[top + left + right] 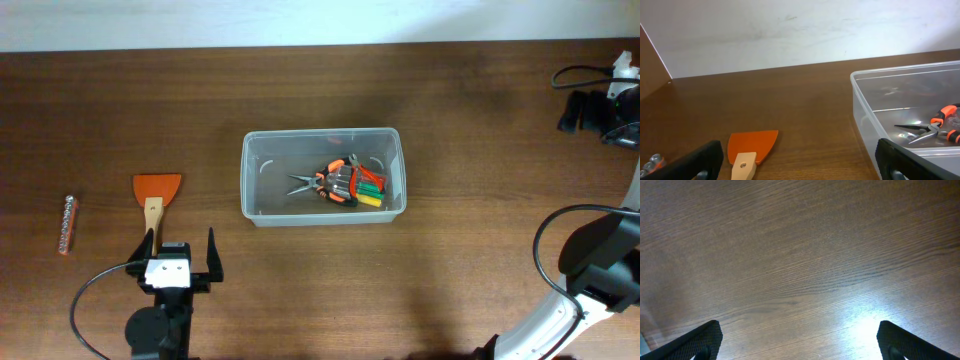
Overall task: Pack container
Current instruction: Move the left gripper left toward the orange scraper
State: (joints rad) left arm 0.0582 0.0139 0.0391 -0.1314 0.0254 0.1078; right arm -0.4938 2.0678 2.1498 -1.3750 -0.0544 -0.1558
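Observation:
The robot's left gripper points level toward the back wall [790,37], past the scraper, so it should swing aside and tilt down over the scraper's wooden handle [153,213] before it grasps.
The container [322,131] is a clear plastic bin at the table's middle. It holds orange-handled pliers [322,182] and green and yellow-handled tools [368,190]. An orange scraper with a wooden handle [156,190] lies on the table left of the bin. My left gripper [180,247] is open and empty just in front of the scraper, whose handle end is by its left finger. The left wrist view shows the scraper [754,145], the bin's rim [860,95] and the pliers [932,127]. My right gripper [800,342] is open over bare wood.
A small strip of bits [68,224] lies at the far left, and shows in the left wrist view [652,161]. The right arm [600,260] with its cable is at the right edge. Black gear and cables [600,105] sit at the back right.

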